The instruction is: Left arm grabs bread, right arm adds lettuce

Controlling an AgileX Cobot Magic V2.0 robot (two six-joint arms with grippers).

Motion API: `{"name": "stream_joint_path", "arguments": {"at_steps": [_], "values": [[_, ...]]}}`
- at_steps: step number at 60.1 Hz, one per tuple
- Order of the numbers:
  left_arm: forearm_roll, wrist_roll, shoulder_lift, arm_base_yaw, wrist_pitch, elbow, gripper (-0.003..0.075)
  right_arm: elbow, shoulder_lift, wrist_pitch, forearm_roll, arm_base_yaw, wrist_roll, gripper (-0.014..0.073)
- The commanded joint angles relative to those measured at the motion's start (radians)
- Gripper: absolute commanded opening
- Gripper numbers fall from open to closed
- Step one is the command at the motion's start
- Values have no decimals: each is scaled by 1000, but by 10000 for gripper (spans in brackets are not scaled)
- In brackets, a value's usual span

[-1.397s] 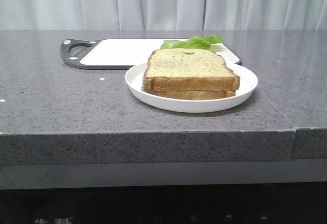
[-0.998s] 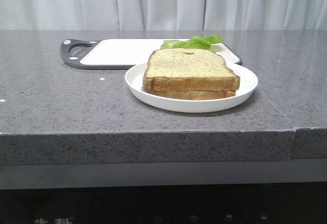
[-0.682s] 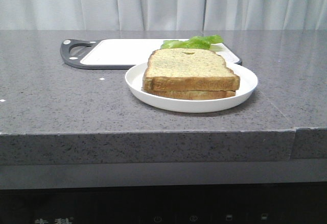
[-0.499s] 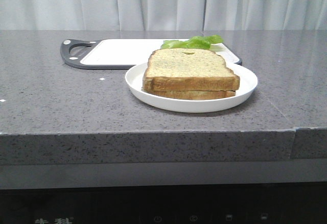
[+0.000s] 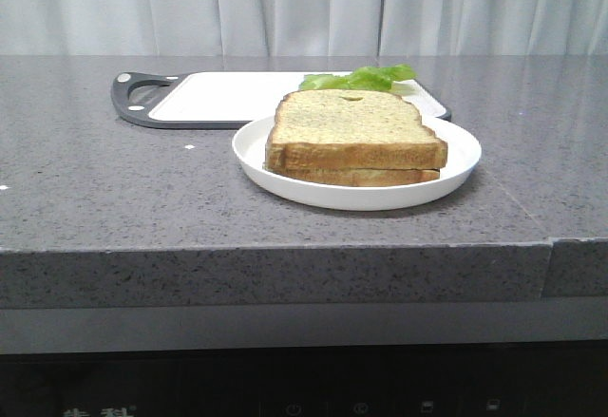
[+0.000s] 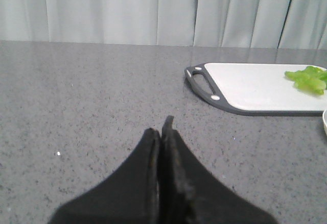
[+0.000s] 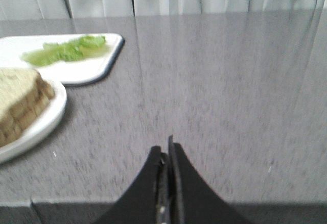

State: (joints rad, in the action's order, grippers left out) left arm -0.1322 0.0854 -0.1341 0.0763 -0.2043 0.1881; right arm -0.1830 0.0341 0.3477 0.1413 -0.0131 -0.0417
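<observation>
The thick bread is on top of the thinner slice (image 5: 361,178) where the lettuce has to go. So my left gripper should lift the thick bread clear (image 5: 332,123) before my right gripper adds lettuce.
The thick bread (image 5: 353,132) with a small dent lies on top of a thinner slice on a white plate (image 5: 275,175); it also shows in the right wrist view (image 7: 20,101). The green lettuce (image 5: 366,79) lies on the white cutting board (image 5: 228,96) behind the plate, and shows in the left wrist view (image 6: 309,78) and the right wrist view (image 7: 66,50). My left gripper (image 6: 161,127) is shut and empty, over bare counter left of the board. My right gripper (image 7: 166,147) is shut and empty, at the counter's front edge right of the plate. Neither arm shows in the front view.
The cutting board has a dark rim and a handle (image 6: 202,81) at its left end. The grey stone counter (image 5: 114,199) has a front edge (image 5: 285,246) and a seam at the right (image 5: 549,246). A white curtain hangs behind.
Nothing has moved on the counter. The front view has shifted very slightly.
</observation>
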Motion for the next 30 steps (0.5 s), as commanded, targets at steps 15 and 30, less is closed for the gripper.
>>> {"name": "stream_joint_path", "arguments": {"at_steps": [15,30], "values": [[2,-9,-408,-3,67,264,-14,-266,246,35,-36,-6,-8,-57],[-30,-9,-441,-3,151,268,527,-266,248,20,-36,-6,-8,344]]}}
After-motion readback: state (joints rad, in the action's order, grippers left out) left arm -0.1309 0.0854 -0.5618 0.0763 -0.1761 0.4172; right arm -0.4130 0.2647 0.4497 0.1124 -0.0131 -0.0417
